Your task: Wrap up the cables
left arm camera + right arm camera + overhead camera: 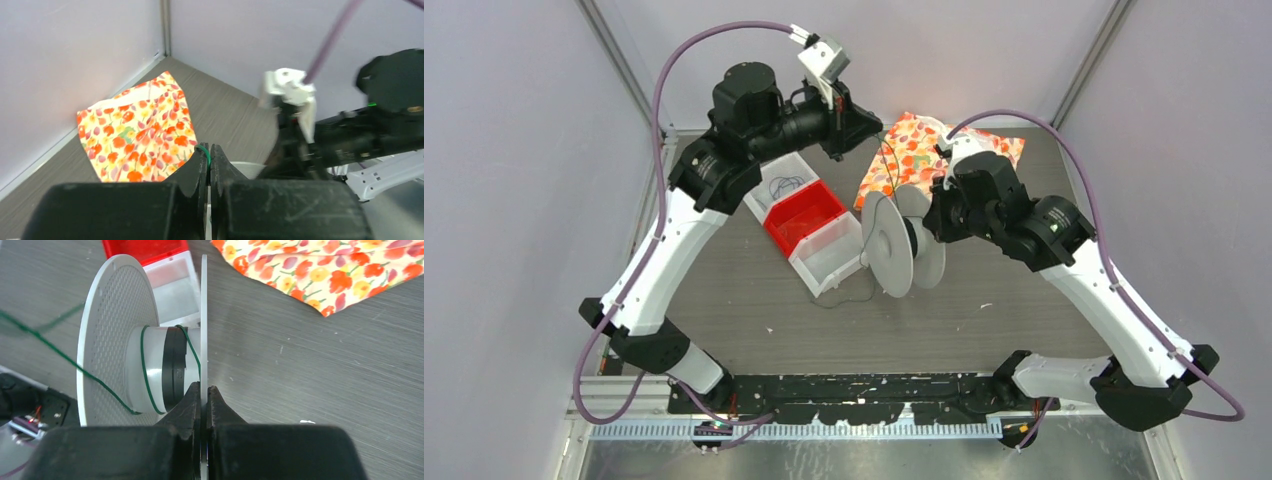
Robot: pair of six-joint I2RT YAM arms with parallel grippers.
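The dark green cable goes around the spool's hub (162, 367). My left gripper should therefore keep hold of the cable until the spool comes up beside it, then let go.
A thin dark green cable (890, 165) runs from my left gripper (874, 128) down to a grey spool (889, 243) held in the air above the table. My left gripper (209, 150) is shut on the cable (205, 150), held high near the back wall. My right gripper (204, 389) is shut on the spool's thin right flange (204, 300). The cable (50, 347) crosses the perforated left flange (112, 315) and makes two turns round the hub (150, 365). More cable lies in loops in the bin's far compartment (786, 185), and a strand trails on the table (849, 298).
A clear three-part bin with a red middle compartment (804, 215) lies just left of the spool. A floral cloth (924, 150) lies at the back, behind the spool. Enclosure walls stand close behind the left gripper.
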